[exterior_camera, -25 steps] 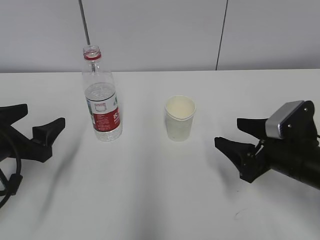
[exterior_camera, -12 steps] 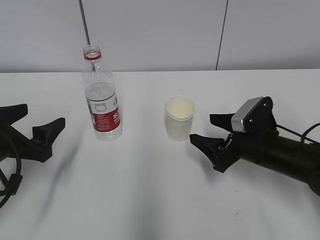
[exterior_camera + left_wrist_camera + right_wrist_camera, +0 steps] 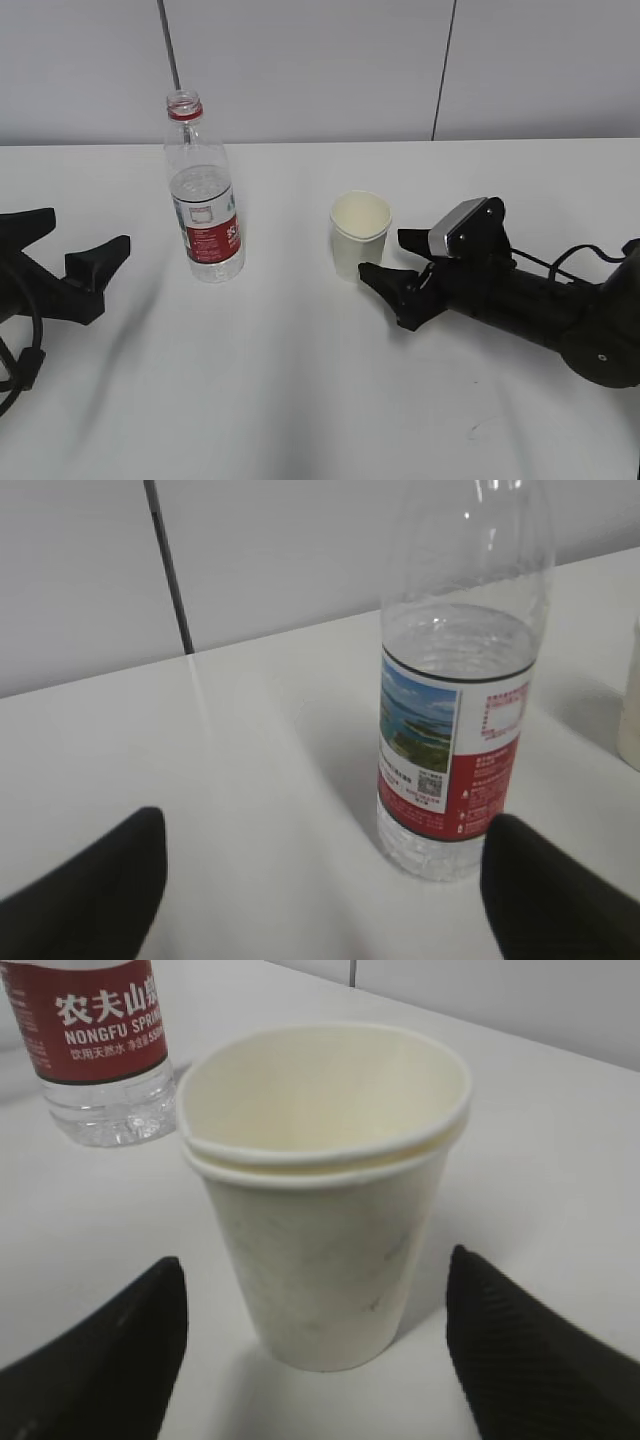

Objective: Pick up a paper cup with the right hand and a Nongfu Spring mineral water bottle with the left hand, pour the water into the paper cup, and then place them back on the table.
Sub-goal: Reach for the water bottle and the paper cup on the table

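Observation:
I expect the bottle to pour a thin stream when I tip its neck below level, because the water line is far below the open neck.
The Nongfu Spring bottle stands upright and capless on the white table, left of centre; it also shows in the left wrist view and at the top left of the right wrist view. The white paper cup stands upright right of centre. In the right wrist view the cup looks like two nested cups. My right gripper is open just right of the cup, its fingertips either side of the cup's base without touching it. My left gripper is open at the far left, apart from the bottle, which stands ahead of the right fingertip.
A grey panelled wall runs behind the table's far edge. Black cables hang by the left arm at the frame's left edge.
My right gripper has moved left across the table toward the paper cup, ending just beside it with fingers open. The left gripper, bottle and cup have not moved.

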